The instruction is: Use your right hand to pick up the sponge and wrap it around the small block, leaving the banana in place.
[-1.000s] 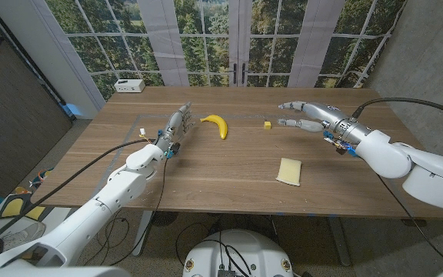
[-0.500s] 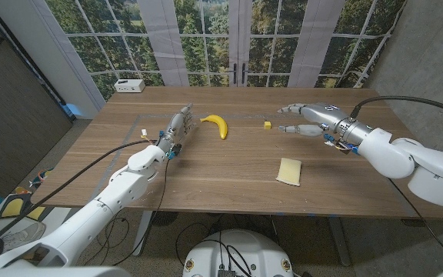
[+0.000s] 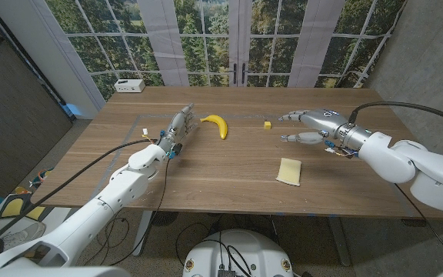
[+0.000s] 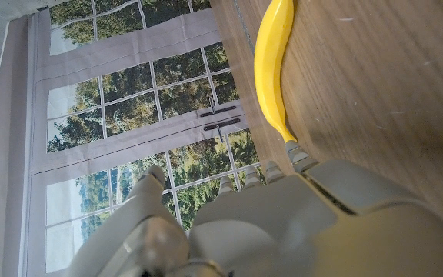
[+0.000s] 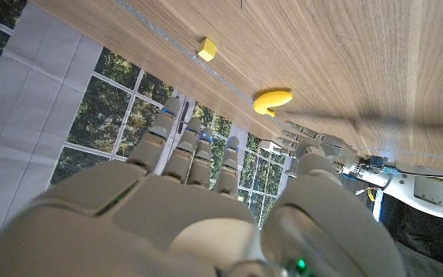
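Note:
My gripper will lower the pale yellow sponge (image 3: 289,171), and the sponge should spread open and cover up the block, because it lies flat and is much wider than the small block (image 3: 268,125).
A pale yellow sponge (image 3: 289,171) lies flat on the table near its front edge, right of centre. The small yellow block (image 3: 268,125) (image 5: 207,49) sits farther back. A banana (image 3: 216,125) (image 4: 274,65) (image 5: 272,100) lies left of the block. My right hand (image 3: 308,127) (image 5: 198,208) hovers open, fingers spread, above the table behind and to the right of the sponge and right of the block, holding nothing. My left hand (image 3: 177,129) (image 4: 283,223) stands just left of the banana with fingers extended, apart from it and holding nothing.
A white box (image 3: 130,85) sits at the table's (image 3: 221,173) far left corner. Windows and curtains stand behind the table. A cable runs along my left arm and another along the right.
My right hand has moved nearer and lower, drawing closer to the sponge. The left arm, sponge, block and banana have not moved.

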You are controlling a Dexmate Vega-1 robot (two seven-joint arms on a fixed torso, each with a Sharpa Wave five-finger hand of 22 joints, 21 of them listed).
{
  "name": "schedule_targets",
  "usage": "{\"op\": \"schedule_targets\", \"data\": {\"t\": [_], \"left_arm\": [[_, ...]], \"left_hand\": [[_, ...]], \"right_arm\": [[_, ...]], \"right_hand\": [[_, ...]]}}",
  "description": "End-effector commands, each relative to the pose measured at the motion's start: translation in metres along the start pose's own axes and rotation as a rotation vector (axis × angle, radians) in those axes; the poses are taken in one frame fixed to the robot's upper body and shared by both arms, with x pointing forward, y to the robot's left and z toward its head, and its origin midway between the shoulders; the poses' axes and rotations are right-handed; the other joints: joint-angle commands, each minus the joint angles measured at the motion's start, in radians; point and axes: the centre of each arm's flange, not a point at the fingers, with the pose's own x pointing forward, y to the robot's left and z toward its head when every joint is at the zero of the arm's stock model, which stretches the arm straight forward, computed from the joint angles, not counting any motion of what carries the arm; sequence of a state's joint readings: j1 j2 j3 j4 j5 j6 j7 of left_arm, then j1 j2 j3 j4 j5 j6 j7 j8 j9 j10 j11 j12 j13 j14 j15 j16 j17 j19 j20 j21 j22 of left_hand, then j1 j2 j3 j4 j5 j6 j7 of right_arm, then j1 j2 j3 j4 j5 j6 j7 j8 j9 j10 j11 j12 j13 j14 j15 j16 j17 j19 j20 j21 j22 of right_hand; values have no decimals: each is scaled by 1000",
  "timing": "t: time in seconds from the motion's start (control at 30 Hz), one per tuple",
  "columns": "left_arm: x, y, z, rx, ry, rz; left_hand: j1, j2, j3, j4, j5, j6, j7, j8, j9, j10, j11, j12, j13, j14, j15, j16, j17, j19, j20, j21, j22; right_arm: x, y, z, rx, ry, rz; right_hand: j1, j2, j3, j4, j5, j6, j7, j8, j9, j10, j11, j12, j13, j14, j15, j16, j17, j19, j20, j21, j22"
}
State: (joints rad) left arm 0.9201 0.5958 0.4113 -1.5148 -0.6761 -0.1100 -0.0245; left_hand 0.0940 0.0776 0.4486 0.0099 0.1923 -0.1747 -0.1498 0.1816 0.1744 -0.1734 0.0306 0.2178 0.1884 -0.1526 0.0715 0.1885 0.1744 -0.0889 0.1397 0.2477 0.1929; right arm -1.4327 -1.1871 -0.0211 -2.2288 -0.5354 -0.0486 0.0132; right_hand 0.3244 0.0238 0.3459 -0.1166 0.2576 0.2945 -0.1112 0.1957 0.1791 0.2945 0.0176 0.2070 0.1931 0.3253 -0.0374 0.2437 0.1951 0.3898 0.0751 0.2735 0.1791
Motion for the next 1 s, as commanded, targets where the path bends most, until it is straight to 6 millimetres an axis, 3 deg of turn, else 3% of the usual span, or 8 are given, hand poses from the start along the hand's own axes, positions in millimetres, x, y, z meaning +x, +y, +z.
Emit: {"op": "schedule_targets", "data": {"t": [0.03,0.1,0.13,0.2,0.3,0.67,0.77,1.0], "left_arm": [[-1,4,1,-4,2,-5],[-1,4,0,-9,2,-2],[-1,4,0,-11,2,-6],[-1,4,0,-3,8,-10],[0,4,1,-2,8,-17],[-1,4,0,4,7,-26],[-1,3,0,4,8,-37],[-4,4,-3,1,13,-34]], "left_hand": [[-7,2,-4,1,7,-102,-5,2,2,-23,12,-2,4,6,2,-1,4,4,5,-3,4],[-8,2,-4,1,7,-102,-5,2,2,-24,15,-2,4,6,3,-1,4,3,6,-4,4],[-8,2,-4,1,7,-102,-5,2,2,-25,4,-3,4,6,3,-1,4,4,6,-4,4],[-8,2,-4,1,7,-101,-4,2,2,-22,6,-2,4,6,3,-1,4,4,6,-4,4],[-8,2,-5,1,7,-102,-4,2,2,-22,9,-2,4,6,3,-2,4,5,5,-4,4],[-9,3,-5,1,7,-102,-5,2,2,-27,0,-5,5,5,0,-3,4,4,6,-6,5],[-10,3,-6,0,7,-101,-5,3,2,-23,8,-4,5,5,0,-3,4,5,5,-6,5],[-10,3,-6,0,7,-102,-5,3,2,-24,6,-5,5,4,0,-3,4,6,5,-7,5]], "right_arm": [[-5,17,3,-30,41,58],[-5,20,4,-34,55,72],[-6,21,4,-35,64,76],[-7,23,5,-29,76,79],[-9,27,6,-28,91,94],[-15,43,12,-20,124,161],[-16,45,14,-27,137,179],[-20,49,16,-25,170,206]], "right_hand": [[16,4,5,-4,6,-4,-1,-2,6,-4,-7,-2,3,2,-25,-1,3,3,-1,-1,4],[17,5,6,-5,6,-6,-3,-3,6,-5,-8,-3,4,2,-25,-1,3,3,0,-2,4],[18,5,6,-5,7,-7,-4,-3,6,-5,-9,-3,4,2,-25,-1,3,4,-2,-1,4],[20,6,8,-7,7,-16,-6,-6,6,-12,-12,-7,4,3,-20,-3,4,10,-25,-1,5],[20,5,8,-8,7,-33,-13,-12,6,-26,-19,-12,4,-2,-19,-6,5,11,-33,-2,5],[12,-9,0,-9,4,-85,-17,-23,7,-50,-31,-19,5,-20,-24,-16,9,0,-24,-12,6],[10,-20,-5,-12,2,-106,-14,-23,7,-69,-38,-23,6,-30,-24,-20,11,-5,-22,-16,6],[10,-34,-12,-16,0,-116,-15,-21,8,-74,-35,-22,6,-34,-23,-22,12,-8,-18,-19,6]]}}
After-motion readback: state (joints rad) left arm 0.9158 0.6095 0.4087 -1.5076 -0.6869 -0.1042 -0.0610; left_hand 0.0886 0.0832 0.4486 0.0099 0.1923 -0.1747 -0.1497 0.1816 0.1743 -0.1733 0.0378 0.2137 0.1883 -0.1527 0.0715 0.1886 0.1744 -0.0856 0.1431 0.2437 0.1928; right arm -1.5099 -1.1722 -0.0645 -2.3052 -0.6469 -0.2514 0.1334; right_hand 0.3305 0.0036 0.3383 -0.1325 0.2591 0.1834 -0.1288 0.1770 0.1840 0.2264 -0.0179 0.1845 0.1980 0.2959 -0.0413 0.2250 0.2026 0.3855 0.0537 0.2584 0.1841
